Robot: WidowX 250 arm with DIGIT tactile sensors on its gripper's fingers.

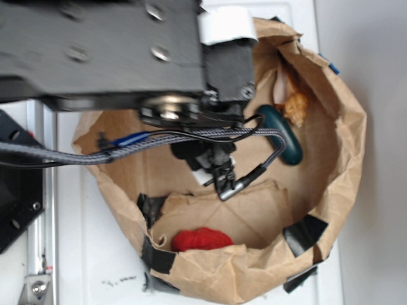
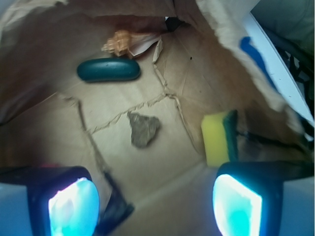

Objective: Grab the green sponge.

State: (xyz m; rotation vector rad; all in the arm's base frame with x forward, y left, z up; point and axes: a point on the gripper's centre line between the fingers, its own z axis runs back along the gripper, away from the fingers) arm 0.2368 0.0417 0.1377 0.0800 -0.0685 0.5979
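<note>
The opening of my gripper faces the grey stone (image 2: 143, 130), and the end of one finger points at the green sponge. So I should move across until the fingers are on both sides of the sponge (image 2: 219, 139).
In the wrist view the green sponge (image 2: 220, 138), yellow foam with a dark green layer on its right face, stands on the paper floor just beyond my right fingertip (image 2: 236, 205). My gripper (image 2: 155, 206) is open, its two glowing pads wide apart with only brown paper between them. In the exterior view the gripper (image 1: 219, 173) hangs inside the brown paper bag (image 1: 343, 152), and the arm hides the sponge.
A dark teal capsule (image 2: 108, 70) (image 1: 283, 136) lies at the far side next to an orange shell-like thing (image 2: 118, 43) (image 1: 295, 107). A grey stone (image 2: 144, 129) sits mid-floor. A red cloth lump (image 1: 201, 239) lies at the near wall. Black tape patches (image 1: 304, 233) line the bag.
</note>
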